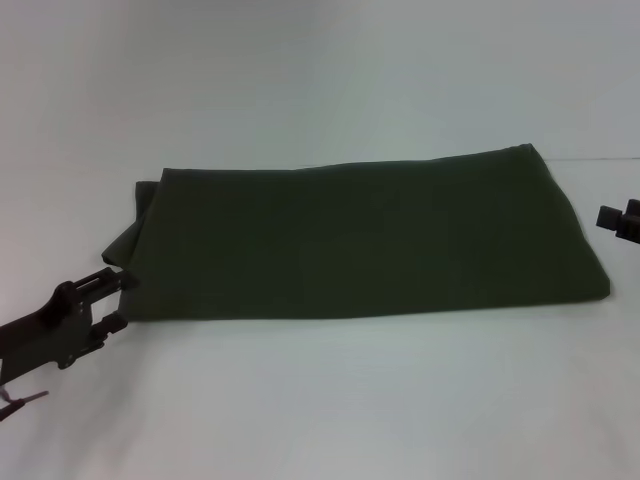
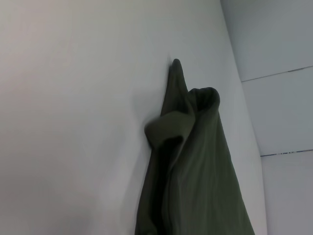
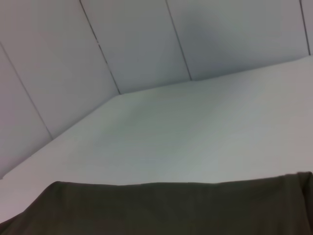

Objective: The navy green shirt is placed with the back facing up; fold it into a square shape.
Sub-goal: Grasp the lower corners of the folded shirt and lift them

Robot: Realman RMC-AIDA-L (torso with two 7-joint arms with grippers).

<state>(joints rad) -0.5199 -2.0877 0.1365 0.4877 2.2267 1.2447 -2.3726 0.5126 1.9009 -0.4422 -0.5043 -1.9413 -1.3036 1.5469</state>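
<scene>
My left gripper's open fingers are only just over the shirt's near corner by its bunched end, so my left gripper should go further in over the cloth before it closes.
The dark olive green shirt lies flat on the white table as a long folded rectangle, with a bit of bunched fabric sticking out at its left end. My left gripper is open at the shirt's near left corner, one finger on each side of the edge. The left wrist view shows that bunched end of the shirt. My right gripper is only partly in view at the right edge, just off the shirt's right end. The right wrist view shows the shirt's edge.
White wall panels stand behind the table. The table's far right edge shows beyond the shirt.
</scene>
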